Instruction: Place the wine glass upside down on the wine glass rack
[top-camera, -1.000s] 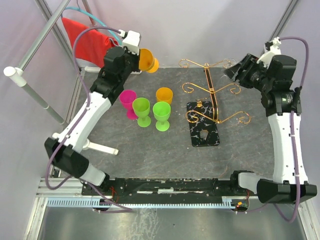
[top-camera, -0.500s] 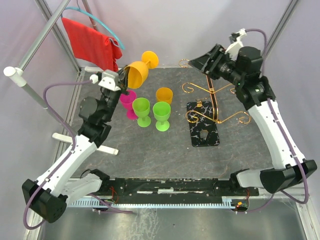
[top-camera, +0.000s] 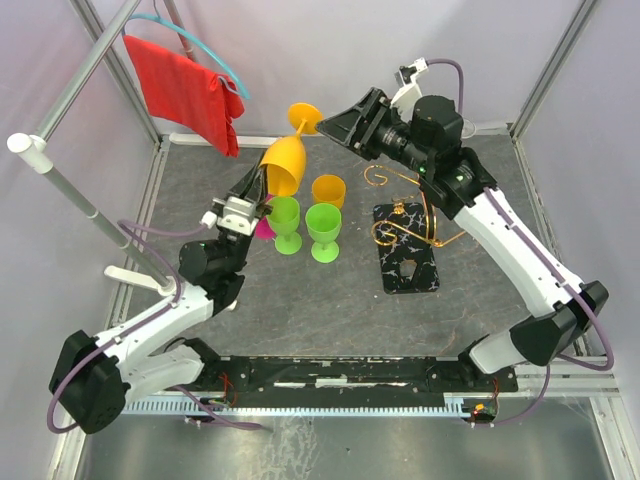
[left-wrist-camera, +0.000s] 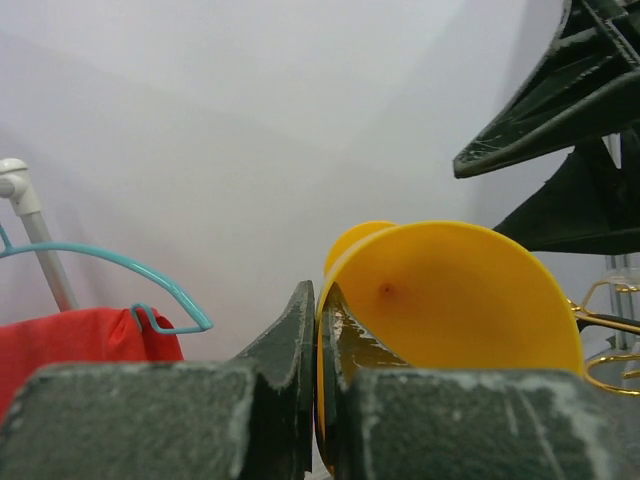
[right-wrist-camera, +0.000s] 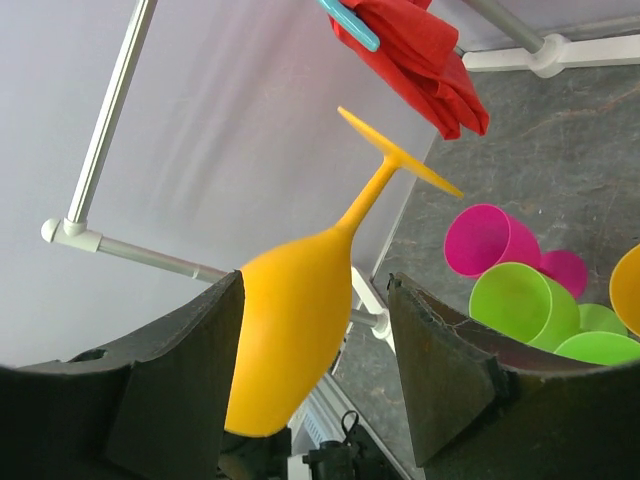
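The orange wine glass's free stem (right-wrist-camera: 369, 199) is in line with the open fingers of my right gripper, so I should continue to move in until they are on both sides of the stem (top-camera: 300, 129), and then close them.
My left gripper (top-camera: 256, 190) is shut on the rim of an orange wine glass (top-camera: 283, 163) and holds it in the air, tilted, with its foot (top-camera: 303, 117) up and towards the back. The left wrist view shows the fingers (left-wrist-camera: 300, 335) pinching the rim of the glass (left-wrist-camera: 450, 295). My right gripper (top-camera: 335, 125) is open, right next to the foot. In the right wrist view the glass (right-wrist-camera: 290, 330) shows between the spread fingers (right-wrist-camera: 450, 380), and no contact shows. The gold wire rack (top-camera: 425, 200) stands on its black base (top-camera: 405, 262) at right.
On the mat stand two green glasses (top-camera: 285, 215) (top-camera: 323, 225), an orange one (top-camera: 328, 190) and a pink one (top-camera: 262, 230) partly behind my left gripper. A red cloth (top-camera: 185, 85) hangs on a teal hanger at back left. A white pipe stand (top-camera: 60, 170) is on the left.
My left arm has swung the orange glass back towards me, over the standing glasses. My right arm has moved left from the rack until its open fingers are at the glass.
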